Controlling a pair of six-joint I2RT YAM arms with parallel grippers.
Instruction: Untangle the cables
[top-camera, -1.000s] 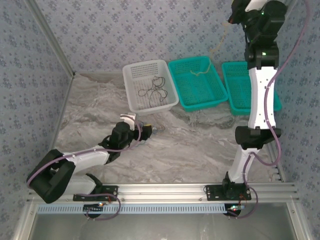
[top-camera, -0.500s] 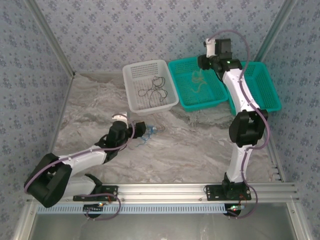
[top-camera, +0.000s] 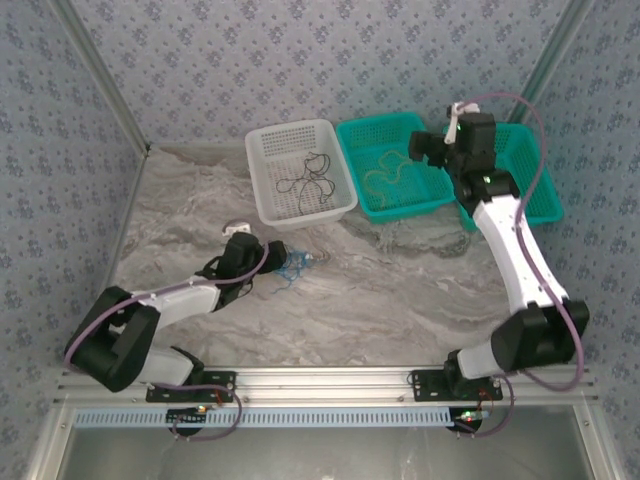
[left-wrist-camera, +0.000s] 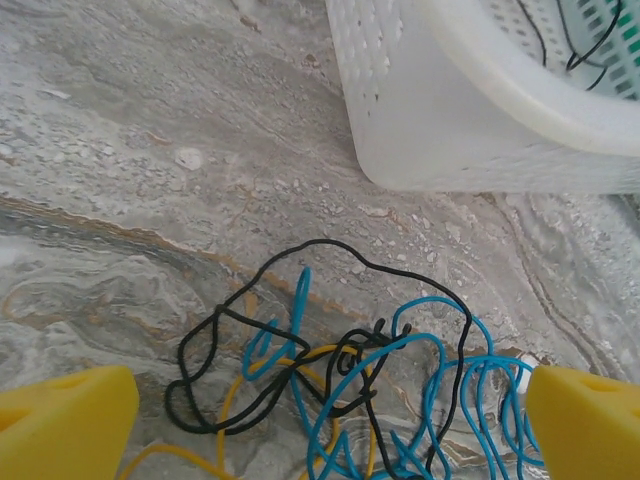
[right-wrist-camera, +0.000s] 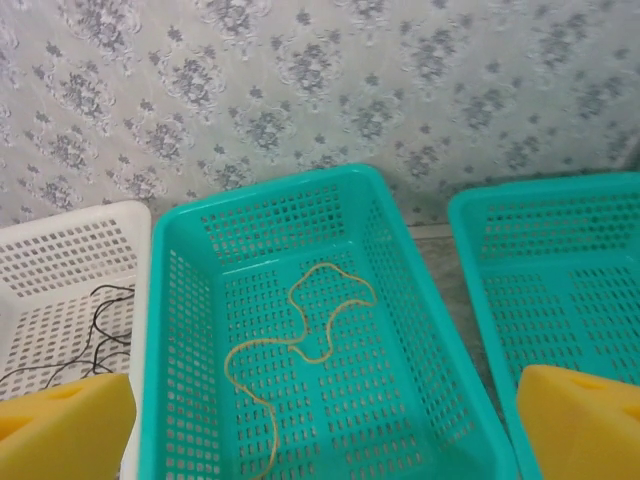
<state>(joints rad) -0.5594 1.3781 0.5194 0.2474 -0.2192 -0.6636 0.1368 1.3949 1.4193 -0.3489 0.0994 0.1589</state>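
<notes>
I should keep the knot still with my left gripper while my right gripper takes the blue loops (left-wrist-camera: 490, 385), because the blue cable crosses the knotted black and yellow cables (left-wrist-camera: 350, 368).
A tangle of cables lies on the marble table: a black cable (left-wrist-camera: 219, 307), a blue cable (left-wrist-camera: 302, 283) and a yellow cable (left-wrist-camera: 224, 404) cross over one another. My left gripper (left-wrist-camera: 330, 435) hangs open over the tangle (top-camera: 293, 263), one yellow fingertip (left-wrist-camera: 65, 425) on each side and nothing held. My right gripper (top-camera: 422, 152) is open and empty above the middle teal basket (right-wrist-camera: 270, 220). A separate yellow cable (right-wrist-camera: 331, 266) lies loose on that basket's floor. Another black cable (top-camera: 300, 183) lies in the white basket (top-camera: 290, 131).
The white basket's wall (left-wrist-camera: 450, 130) stands just beyond the tangle. A second teal basket (right-wrist-camera: 560, 260) sits at the far right, next to the middle one. Patterned walls close in the table at the back and sides.
My right arm has come down from high up to the middle teal basket and opened, and the yellow cable now lies in that basket. My left gripper has shifted slightly at the tangle.
</notes>
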